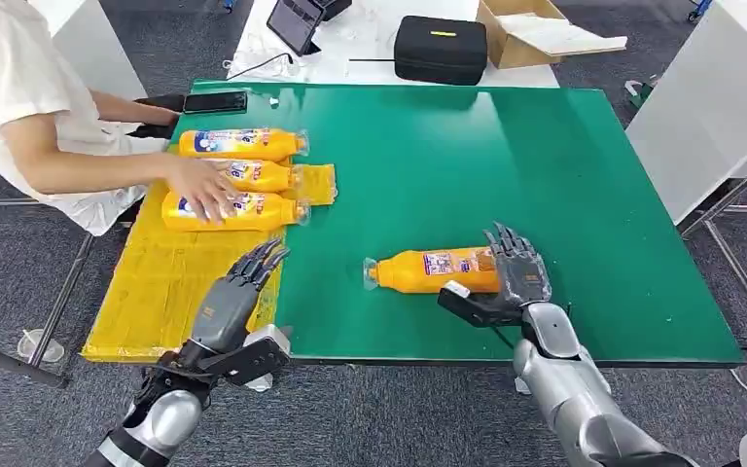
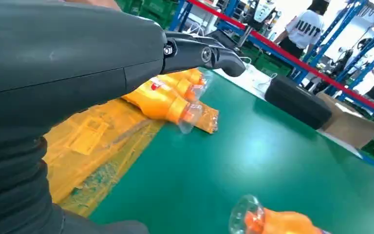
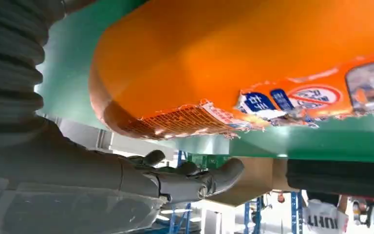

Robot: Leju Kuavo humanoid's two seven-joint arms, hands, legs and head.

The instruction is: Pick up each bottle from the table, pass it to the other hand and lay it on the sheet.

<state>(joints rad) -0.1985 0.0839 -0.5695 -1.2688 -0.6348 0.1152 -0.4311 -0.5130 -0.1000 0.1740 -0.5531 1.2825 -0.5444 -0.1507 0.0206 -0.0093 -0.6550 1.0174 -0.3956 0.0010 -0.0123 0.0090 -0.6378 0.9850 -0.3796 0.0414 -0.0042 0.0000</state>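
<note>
The orange bottle has small print near its base, where the bottles on the sheet show blue. I should expect its blue label to be hidden.
An orange bottle lies on its side on the green table, clear cap toward the yellow sheet. My right hand is at the bottle's base, fingers spread and the thumb held apart below it. The right wrist view shows that bottle close up, with the thumb off it. My left hand hovers open over the sheet's near right edge. Three more orange bottles lie side by side on the sheet, and a person's hand rests on the nearer ones. In the left wrist view they lie beyond my fingers.
A person sits at the table's left side, forearm reaching over the sheet. A phone lies at the far left corner. Behind the table stand a black case, a cardboard box and a tablet. A white cabinet stands to the right.
</note>
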